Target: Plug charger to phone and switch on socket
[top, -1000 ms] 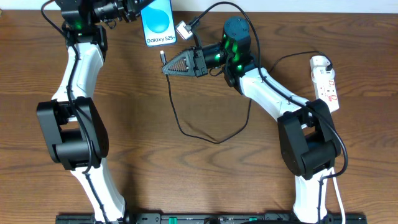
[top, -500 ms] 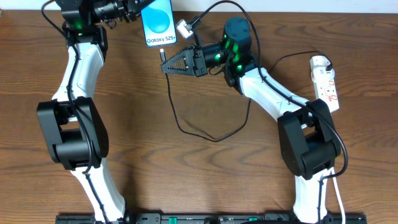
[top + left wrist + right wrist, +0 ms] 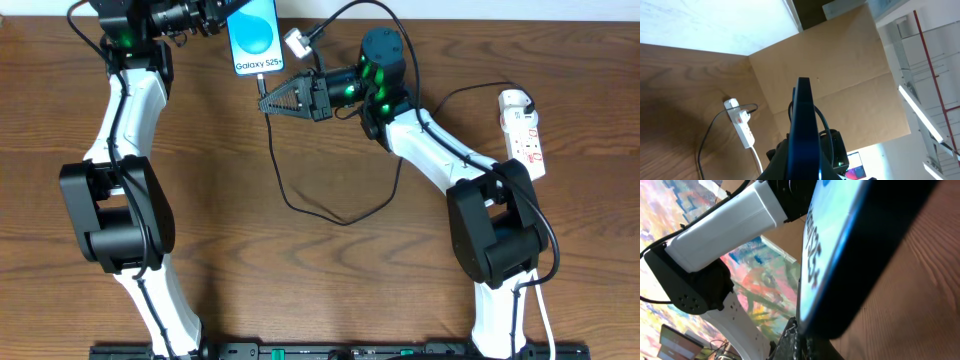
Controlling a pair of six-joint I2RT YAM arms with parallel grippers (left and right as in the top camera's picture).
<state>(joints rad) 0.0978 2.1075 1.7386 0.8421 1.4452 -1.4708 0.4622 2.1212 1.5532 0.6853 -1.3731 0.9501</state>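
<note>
The connector (image 3: 262,84) tip touches the phone's bottom edge (image 3: 260,73) toward its screen side, off the port. Next, my right gripper pulls the connector back and lines it up first.
The phone (image 3: 252,38), blue screen with dark "Galaxy S25+" text, is held at the table's far edge by my left gripper (image 3: 214,16), which is shut on it. In the left wrist view the phone (image 3: 803,125) shows edge-on between the fingers (image 3: 802,170). My right gripper (image 3: 268,100) is shut on the charger's black connector tip (image 3: 262,84), which meets the phone's bottom edge. In the right wrist view the phone (image 3: 840,240) takes up the upper middle of the frame with the tip (image 3: 801,339) right under it. The black cable (image 3: 300,210) loops over the table. The socket (image 3: 525,128) lies at the far right.
The right arm's white wrist camera sits beside the phone's right side. The socket (image 3: 741,125) with its thick white cord also shows in the left wrist view. A brown board (image 3: 840,75) stands behind the table.
My right gripper has moved slightly toward the back with the connector tip, closing the gap to the phone's bottom edge. The left arm and phone have stayed still.
</note>
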